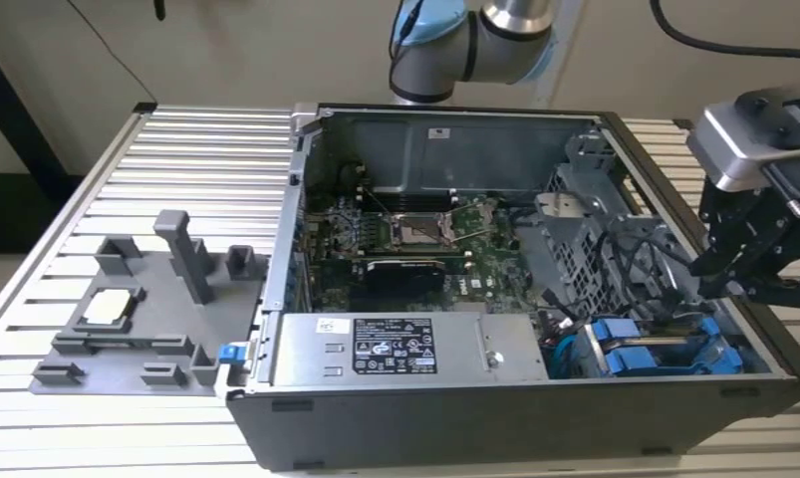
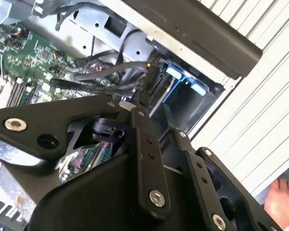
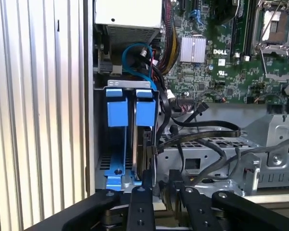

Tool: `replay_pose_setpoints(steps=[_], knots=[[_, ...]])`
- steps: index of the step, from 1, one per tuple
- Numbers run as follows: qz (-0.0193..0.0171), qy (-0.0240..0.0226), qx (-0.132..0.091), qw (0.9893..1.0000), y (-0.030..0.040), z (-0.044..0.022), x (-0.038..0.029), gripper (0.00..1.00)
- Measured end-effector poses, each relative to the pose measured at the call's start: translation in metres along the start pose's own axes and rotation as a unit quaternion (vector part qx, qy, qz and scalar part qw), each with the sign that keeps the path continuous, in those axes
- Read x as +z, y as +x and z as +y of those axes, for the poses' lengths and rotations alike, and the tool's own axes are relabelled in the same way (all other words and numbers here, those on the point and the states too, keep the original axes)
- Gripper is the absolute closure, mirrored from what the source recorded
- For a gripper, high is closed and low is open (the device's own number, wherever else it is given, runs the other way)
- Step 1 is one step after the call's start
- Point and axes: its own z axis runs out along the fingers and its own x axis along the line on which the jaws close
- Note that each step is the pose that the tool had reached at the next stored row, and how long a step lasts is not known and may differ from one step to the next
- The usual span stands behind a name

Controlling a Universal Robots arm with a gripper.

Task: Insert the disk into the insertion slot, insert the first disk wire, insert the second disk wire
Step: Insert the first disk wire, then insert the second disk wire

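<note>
The black wire rests in a slack loop, so I expect its connector to get clear of the disk with the loop dragging behind when I lift it.
The disk stands on edge in its blue carrier inside the insertion slot of the grey drive cage, next to a second blue carrier. In the exterior view the blue carriers sit at the case's front corner on the exterior view's right. A black wire connector rests against the disk's edge, and more black wires loop beside it. My gripper hovers just off that connector, fingers slightly apart with nothing gripped. The second wrist view has the fingertips just short of the connector. The gripper hangs over the case's wall.
The open computer case lies on a slatted metal table. Inside are the motherboard, a grey power-supply box and a blue cable. A grey fixture stands on the exterior view's left. A person's bare foot is nearby.
</note>
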Motion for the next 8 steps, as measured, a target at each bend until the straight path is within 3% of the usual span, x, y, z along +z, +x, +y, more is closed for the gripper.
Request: replay_pose_setpoints(steps=[2,3,8], knots=[[-0.0007,0.0101,-0.007,0.9999,0.0001,0.0001,0.0006,0.71],[-0.0010,0.0129,-0.011,0.9999,0.0001,0.0002,0.0013,0.71],[-0.0034,0.0140,-0.028,0.9995,-0.0005,0.0004,0.0095,0.71]])
